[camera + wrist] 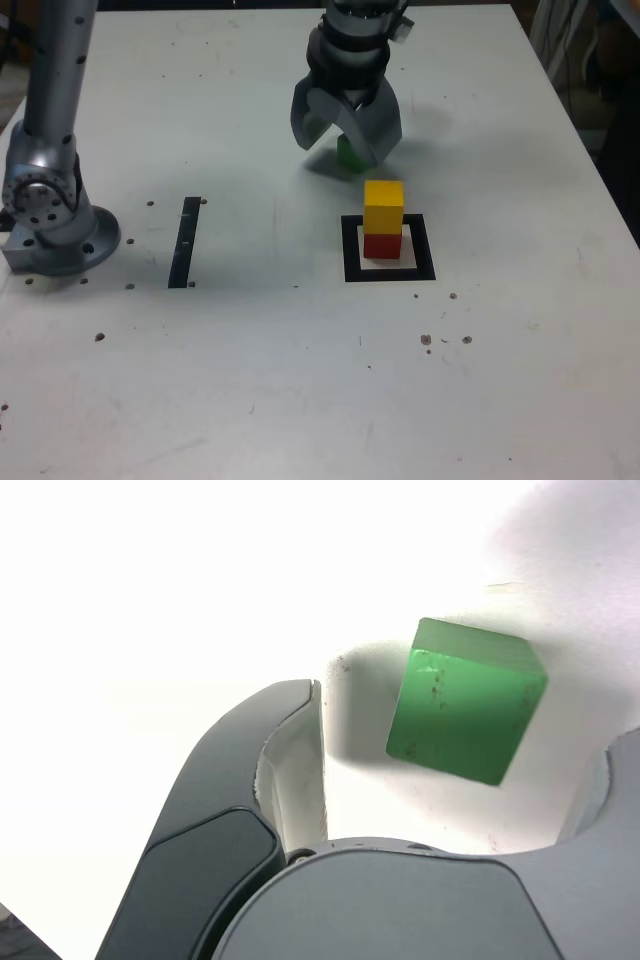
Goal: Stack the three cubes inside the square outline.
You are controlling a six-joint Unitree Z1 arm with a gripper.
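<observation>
My gripper will turn the cube square between the fingers when I grip and lift it, because the green cube's flat side (466, 702) slants (404, 702) away from the finger.
The yellow cube (384, 204) sits on top of the red cube (381, 244) inside the black square outline (352, 262). Behind that stack, farther from the camera, my gripper (345, 143) hangs open just over the table. The green cube (349, 152) rests on the table between its fingers, mostly hidden by them in the exterior view. In the wrist view the green cube (465, 701) lies in the gap of the open gripper (462, 770), nearer the far finger and touching neither, with one finger (285, 770) clearly apart from it.
The arm's grey base (55, 225) stands at the exterior view's left. A thin black tape strip (186, 241) lies between the base and the outline. Small dark specks dot the white table (300, 380).
</observation>
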